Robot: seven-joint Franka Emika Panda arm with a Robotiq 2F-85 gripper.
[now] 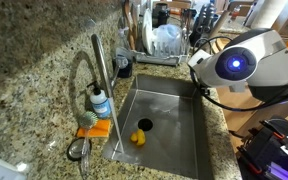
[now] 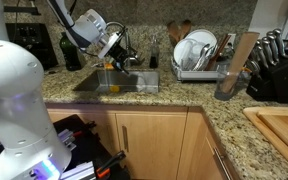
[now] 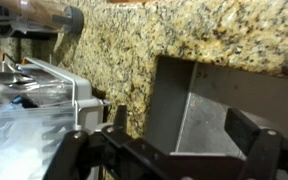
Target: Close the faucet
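Note:
My gripper is hanging over the sink's corner (image 3: 172,72) by the dish rack, away from the faucet. I should swing toward the wall and past the black-capped bottle (image 3: 62,17).
The faucet (image 1: 97,62) is a tall brushed-silver tube with a high arch, standing on the granite counter at the sink's side. It does not show in the wrist view. My gripper (image 2: 127,54) hangs over the side of the sink (image 2: 114,84) across from the faucet. In the wrist view the gripper (image 3: 184,135) is open and empty, its two dark fingers spread over a corner of the steel sink (image 3: 209,110).
A clear soap bottle (image 1: 101,103) and an orange sponge (image 1: 97,128) sit by the faucet's base. A yellow object (image 1: 138,138) lies near the drain. A dish rack (image 2: 199,55) with plates stands beyond the sink, and a knife block (image 2: 279,65) further along.

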